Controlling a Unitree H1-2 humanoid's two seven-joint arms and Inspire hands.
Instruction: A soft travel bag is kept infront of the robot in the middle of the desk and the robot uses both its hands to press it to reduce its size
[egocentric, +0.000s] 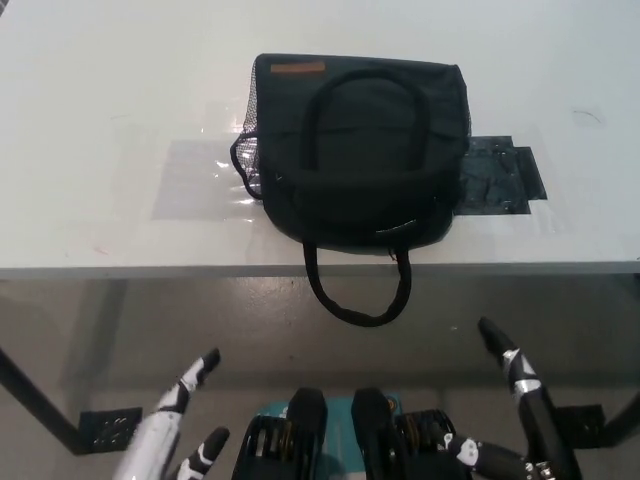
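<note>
The soft travel bag (362, 150) holds a full, rounded front edge (358, 234) on its own, so it will buckle when I press and then mostly get its shape back.
A soft black travel bag (360, 150) lies flat in the middle of the white desk (120, 120), near its front edge. One carry handle rests on top of the bag; the other handle (357, 295) hangs down over the desk edge. A mesh pocket shows on the bag's left side. My white left hand (175, 430) is at the lower left, below the desk edge, open with its fingers spread. My black right hand (510, 420) is at the lower right, also below the desk, open with fingers apart. Neither hand touches the bag.
Clear tape or film (195, 180) lies on the desk left of the bag, and a dark patch (500, 178) lies to its right. A desk leg (40, 405) and floor plates show below the front edge.
</note>
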